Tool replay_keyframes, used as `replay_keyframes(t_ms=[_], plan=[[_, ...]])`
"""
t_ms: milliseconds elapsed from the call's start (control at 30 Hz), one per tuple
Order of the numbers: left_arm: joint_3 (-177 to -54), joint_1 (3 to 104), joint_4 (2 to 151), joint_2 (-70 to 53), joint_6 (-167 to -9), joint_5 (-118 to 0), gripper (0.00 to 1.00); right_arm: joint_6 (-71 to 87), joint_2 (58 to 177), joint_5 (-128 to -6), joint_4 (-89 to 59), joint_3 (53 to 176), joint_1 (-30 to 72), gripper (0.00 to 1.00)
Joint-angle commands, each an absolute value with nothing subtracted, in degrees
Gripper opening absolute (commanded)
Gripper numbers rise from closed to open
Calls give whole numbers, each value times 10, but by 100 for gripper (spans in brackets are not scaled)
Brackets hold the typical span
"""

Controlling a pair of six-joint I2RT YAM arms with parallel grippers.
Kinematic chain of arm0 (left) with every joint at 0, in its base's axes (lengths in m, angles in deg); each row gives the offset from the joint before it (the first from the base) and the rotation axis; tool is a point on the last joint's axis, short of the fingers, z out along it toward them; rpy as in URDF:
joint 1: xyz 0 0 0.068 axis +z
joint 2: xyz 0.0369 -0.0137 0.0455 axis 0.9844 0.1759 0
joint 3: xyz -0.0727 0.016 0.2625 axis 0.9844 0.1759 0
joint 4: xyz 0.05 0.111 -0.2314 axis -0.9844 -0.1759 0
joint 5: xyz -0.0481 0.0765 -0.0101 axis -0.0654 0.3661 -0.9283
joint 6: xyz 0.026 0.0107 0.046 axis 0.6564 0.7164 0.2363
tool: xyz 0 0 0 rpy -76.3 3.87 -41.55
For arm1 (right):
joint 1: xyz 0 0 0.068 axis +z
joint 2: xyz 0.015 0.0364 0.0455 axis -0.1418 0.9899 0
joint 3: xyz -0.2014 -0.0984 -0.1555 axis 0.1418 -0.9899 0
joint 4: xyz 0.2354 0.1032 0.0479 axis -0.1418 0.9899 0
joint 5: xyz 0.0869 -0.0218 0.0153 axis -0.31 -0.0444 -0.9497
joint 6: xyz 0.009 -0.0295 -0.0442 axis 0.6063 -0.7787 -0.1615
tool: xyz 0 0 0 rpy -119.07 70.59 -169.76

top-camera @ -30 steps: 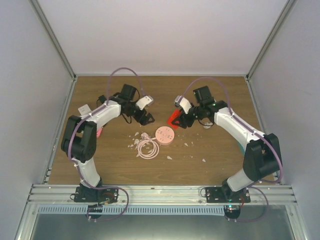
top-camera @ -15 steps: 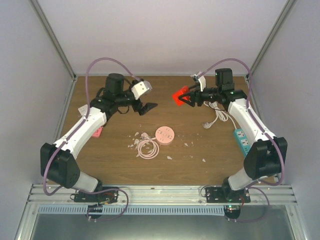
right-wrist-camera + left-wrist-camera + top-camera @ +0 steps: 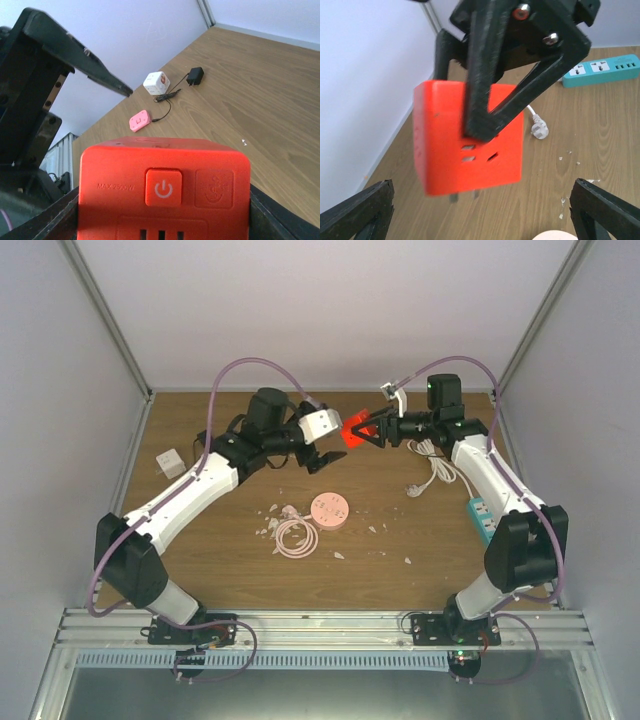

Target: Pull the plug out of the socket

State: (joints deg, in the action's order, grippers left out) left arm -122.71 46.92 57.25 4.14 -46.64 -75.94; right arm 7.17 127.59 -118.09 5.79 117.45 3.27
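Note:
My right gripper is holding the red socket cube [image 3: 356,428] far from the small pink box [image 3: 140,120], so my left gripper should take the cube and put it down by that box.
A red socket cube [image 3: 355,430] with a power button hangs in the air at the back of the table, and my right gripper [image 3: 368,430] is shut on it. In the right wrist view the cube [image 3: 165,190] fills the space between the fingers. From the left wrist its slotted face [image 3: 470,145] shows, with two bare metal prongs underneath and nothing plugged into it. My left gripper [image 3: 322,458] hangs open just left of the cube, its fingertips [image 3: 355,215] spread wide and touching nothing. A white plug [image 3: 413,490] on a white cord lies loose on the table.
A teal power strip [image 3: 483,518] lies along the right edge. A pink round disc [image 3: 329,508] and a coiled pink cable [image 3: 296,537] sit mid-table among white crumbs. At the far left are a white cube adapter [image 3: 156,82], a black charger [image 3: 195,75] and a small pink box [image 3: 140,120].
The right arm lifted the red cube, already held in the air, higher and toward the back and now holds it still. The left arm swung right toward the cube, and its jaws opened wider.

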Motion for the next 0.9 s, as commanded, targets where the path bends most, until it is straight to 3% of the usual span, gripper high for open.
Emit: replay_keyframes(t_ms=[0, 467, 733, 867], plan=[[-1250, 433, 600, 58, -448, -701, 95, 108, 1270, -1212, 15, 1167, 40, 42], [-1260, 398, 628, 82, -430, -612, 85, 133, 1270, -1231, -3, 1151, 60, 43], [-1246, 397, 628, 73, -407, -602, 66, 143, 1276, -1240, -5, 1146, 63, 46], [-1243, 398, 615, 70, -402, -599, 53, 138, 1282, -1245, 4, 1154, 63, 60]])
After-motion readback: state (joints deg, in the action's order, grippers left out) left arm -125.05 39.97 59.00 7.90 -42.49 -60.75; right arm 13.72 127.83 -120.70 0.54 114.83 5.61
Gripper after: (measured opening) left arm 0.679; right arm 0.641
